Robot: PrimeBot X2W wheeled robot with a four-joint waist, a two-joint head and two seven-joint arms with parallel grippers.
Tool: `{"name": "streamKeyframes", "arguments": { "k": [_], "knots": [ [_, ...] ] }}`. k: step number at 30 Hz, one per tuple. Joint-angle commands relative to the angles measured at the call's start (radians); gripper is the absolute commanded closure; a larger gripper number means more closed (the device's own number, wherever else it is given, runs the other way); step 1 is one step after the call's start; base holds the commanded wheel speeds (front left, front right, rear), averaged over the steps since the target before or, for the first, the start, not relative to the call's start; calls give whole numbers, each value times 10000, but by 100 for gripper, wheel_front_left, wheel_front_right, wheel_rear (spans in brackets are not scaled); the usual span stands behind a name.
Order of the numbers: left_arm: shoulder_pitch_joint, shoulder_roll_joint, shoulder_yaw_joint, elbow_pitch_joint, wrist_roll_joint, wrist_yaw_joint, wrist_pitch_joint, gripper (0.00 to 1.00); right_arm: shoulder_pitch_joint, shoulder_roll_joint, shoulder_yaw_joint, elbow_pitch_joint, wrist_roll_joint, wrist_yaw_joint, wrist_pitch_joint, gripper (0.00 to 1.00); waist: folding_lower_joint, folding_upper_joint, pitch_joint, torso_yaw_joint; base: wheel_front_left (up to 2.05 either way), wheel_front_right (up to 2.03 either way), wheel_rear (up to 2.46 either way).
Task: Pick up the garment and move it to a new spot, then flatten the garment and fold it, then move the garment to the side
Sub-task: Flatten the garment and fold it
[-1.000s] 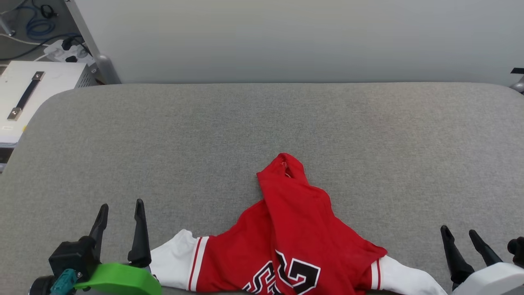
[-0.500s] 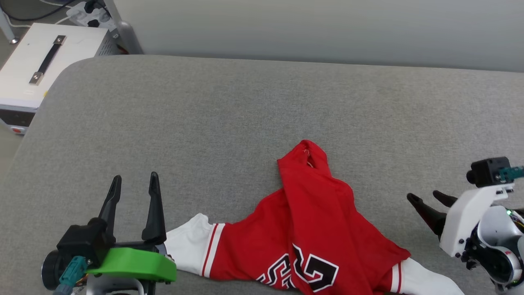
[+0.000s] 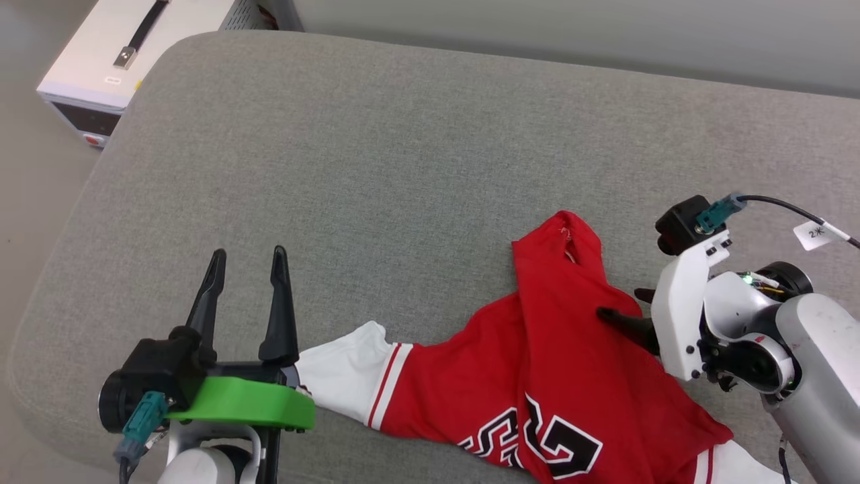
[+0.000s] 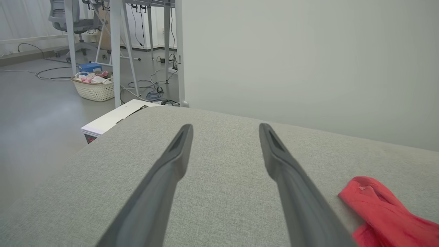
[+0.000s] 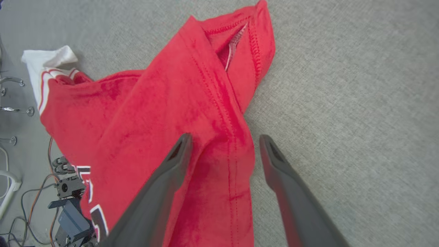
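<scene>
I expect the red jersey (image 3: 568,355) to spread out and show its number when I pull the jersey's fold away, because a crease runs across the black lettering (image 3: 521,423).
The garment (image 3: 537,376) is a red jersey with white sleeves and a black "23", lying crumpled at the near middle-right of the grey padded table (image 3: 403,168). A narrow red fold of it points toward the far side. My right gripper (image 3: 621,304) stands open over the right edge of that fold. In the right wrist view its fingers (image 5: 224,136) straddle a raised red ridge of the garment (image 5: 164,113); I cannot tell whether they touch it. My left gripper (image 3: 248,254) is open and empty, just left of the white sleeve (image 3: 349,370). The left gripper (image 4: 225,126) points along bare table, the garment (image 4: 377,202) to its right.
A white box with a black handle (image 3: 134,47) stands on the floor past the table's rounded far-left corner. A pale wall runs behind the table. A laundry basket (image 4: 94,89) and cables lie on the floor beyond. Cables and electronics (image 5: 68,206) hang below the table's near edge.
The head camera has shifted, so the whole picture slid. My right gripper sank from the near right edge, turned, and came in over the garment's right side. The left gripper and garment stayed put.
</scene>
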Motion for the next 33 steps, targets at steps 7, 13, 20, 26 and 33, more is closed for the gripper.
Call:
{"name": "streamKeyframes", "arguments": {
  "k": [7,13,20,26,33],
  "knots": [
    [-433,-239,-100,373,-78,-198,-265,0,-464,-263,1395,1200,665,-6,686,0,-1,0,599,520,0,0,0],
    [-488,-313,-118,494,-134,-267,-376,0,-393,-305,2254,1631,1109,-6,1170,86,-1,0,714,543,0,0,0],
    [-561,-317,-96,627,-161,-312,-448,0,-1223,-351,2540,1306,1344,-6,874,100,-1,0,692,378,0,0,0],
    [-552,-252,-105,715,-175,-325,-450,0,-2661,-479,2551,625,1112,-6,271,100,-1,0,509,243,0,0,0],
    [-611,-275,-231,751,-192,-373,-455,0,-4215,-550,2557,707,1058,-6,295,100,-1,0,525,303,0,0,0]
  ]
}}
